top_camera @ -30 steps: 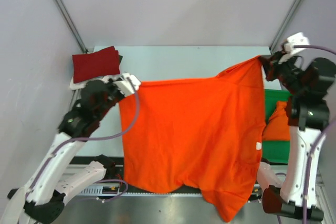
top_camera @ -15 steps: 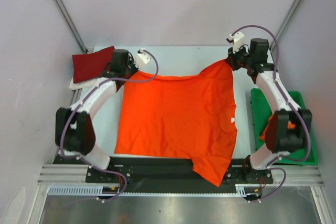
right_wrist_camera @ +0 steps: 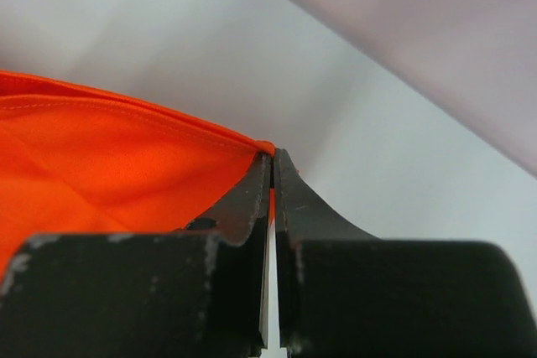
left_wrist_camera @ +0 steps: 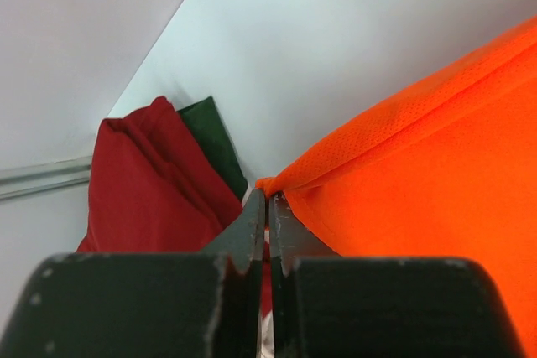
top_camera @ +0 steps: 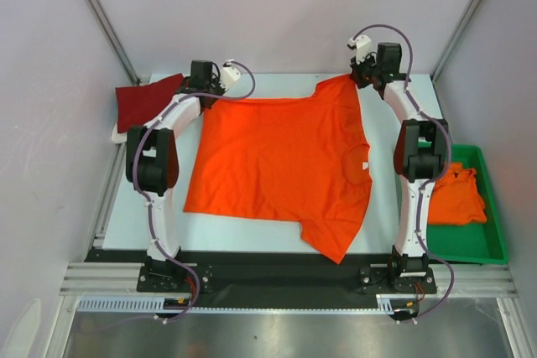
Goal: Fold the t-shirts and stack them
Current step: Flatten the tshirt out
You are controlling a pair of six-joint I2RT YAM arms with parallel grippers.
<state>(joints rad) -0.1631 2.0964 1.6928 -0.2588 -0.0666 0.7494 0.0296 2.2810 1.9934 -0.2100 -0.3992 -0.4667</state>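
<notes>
My grippers should put the corners nearer and take hold again there, because the sleeve hangs over the table's near edge [top_camera: 337, 254] and the t-shirt's held corners are close to the back wall.
A bright orange t-shirt [top_camera: 281, 161] lies spread over the table, one sleeve hanging toward the near edge. My left gripper [top_camera: 211, 96] is shut on its far left corner, seen in the left wrist view [left_wrist_camera: 268, 199] with orange cloth [left_wrist_camera: 419, 157] pinched at the tips. My right gripper [top_camera: 356, 80] is shut on the far right corner, seen in the right wrist view [right_wrist_camera: 270, 157] with orange cloth [right_wrist_camera: 117, 157]. A folded dark red t-shirt [top_camera: 147, 100] lies at the far left, also in the left wrist view [left_wrist_camera: 147, 190]. Another orange t-shirt [top_camera: 457, 194] lies in the bin.
A green plastic bin [top_camera: 482, 245] stands at the right edge of the table. A white folded cloth [top_camera: 120, 132] lies under the dark red shirt, and a dark green cloth [left_wrist_camera: 216, 144] lies behind it. Walls close in at the back and sides.
Both arms have stretched out to the far side, carrying the orange shirt's corners back and down. The shirt's near part now lies on the table, its far edge still held up.
</notes>
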